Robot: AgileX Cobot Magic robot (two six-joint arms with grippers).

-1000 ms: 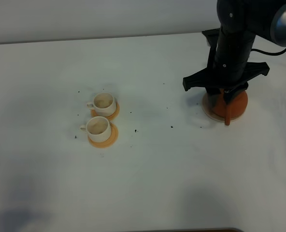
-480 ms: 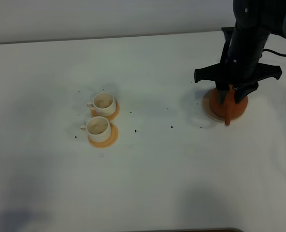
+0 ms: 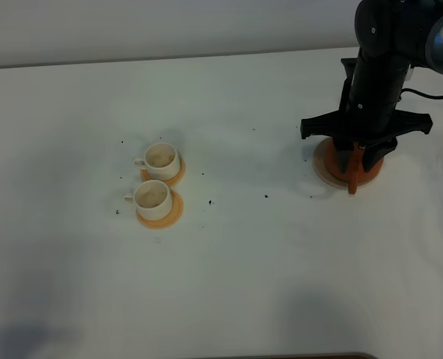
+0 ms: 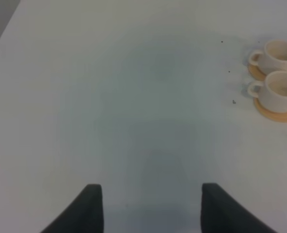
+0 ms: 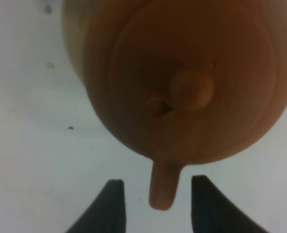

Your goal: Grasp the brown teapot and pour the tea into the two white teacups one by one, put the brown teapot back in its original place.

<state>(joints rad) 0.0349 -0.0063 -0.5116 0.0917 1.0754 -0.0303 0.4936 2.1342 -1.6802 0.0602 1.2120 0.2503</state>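
The pale round coaster point(image 3: 319, 165) shows as a separate, wider disc. The brown teapot point(image 3: 370, 172) will come off and leave it behind when I lift.
The brown teapot point(image 3: 352, 179) sits on its pale round coaster point(image 3: 319, 170) at the right of the table, mostly hidden under my right arm. My right gripper point(image 3: 361, 160) hangs over it, open. In the right wrist view the teapot point(image 5: 182, 77) fills the frame, and its handle point(image 5: 163, 190) lies between the fingertips of my right gripper point(image 5: 158, 204), with a gap on each side. The two white teacups point(image 3: 160, 158) point(image 3: 152, 196) stand on orange coasters at centre left, showing cream insides. No tea shows. My left gripper point(image 4: 153, 208) is open over bare table, the teacups point(image 4: 278, 54) point(image 4: 280, 90) well off to one side.
Small dark specks point(image 3: 266, 196) dot the white table between the cups and the teapot. The table's far edge point(image 3: 169, 60) meets a pale wall. A dark edge point(image 3: 311, 356) shows at the near side of the table.
My right arm has shifted to the right and come lower over the teapot. The teapot, cups and left gripper have not moved.
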